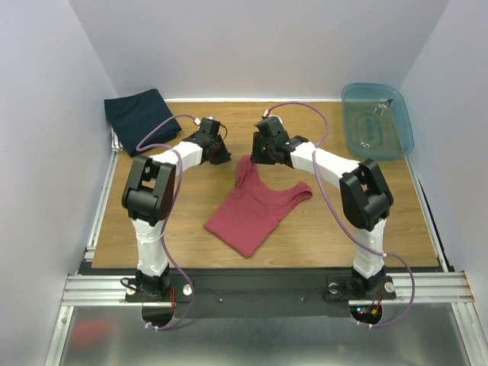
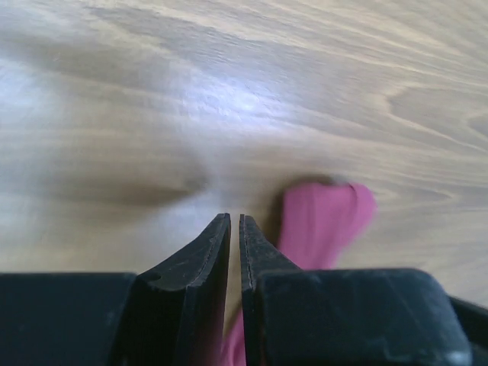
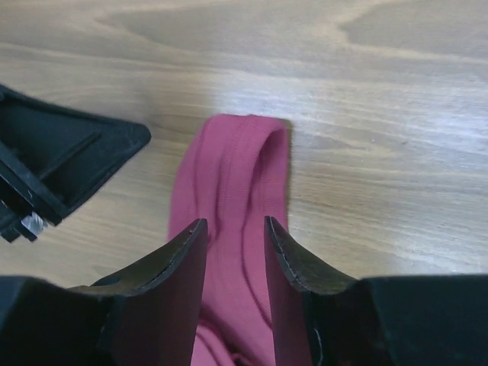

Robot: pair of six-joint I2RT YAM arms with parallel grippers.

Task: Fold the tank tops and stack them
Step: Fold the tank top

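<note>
I should prop up the upper layer (image 3: 231, 187) with my left gripper before my right gripper takes the strap, because the maroon tank top's strap end (image 3: 252, 131) curls crooked over its lower layer.
The maroon tank top (image 1: 255, 204) lies flat in the middle of the wooden table, its straps towards the back. The navy tank top (image 1: 141, 110) sits folded at the back left corner. My right gripper (image 1: 259, 152) is open, low over the left strap; in the right wrist view its jaws (image 3: 235, 223) straddle the strap (image 3: 236, 175). My left gripper (image 1: 217, 151) is just left of that strap. In the left wrist view it (image 2: 235, 217) is shut with only a slit between the jaws and nothing held; the strap end (image 2: 324, 221) lies to its right.
A translucent blue plastic tub (image 1: 377, 118) stands at the back right. The left gripper's body (image 3: 61, 160) shows close to the left of the right gripper. White walls enclose the table on three sides.
</note>
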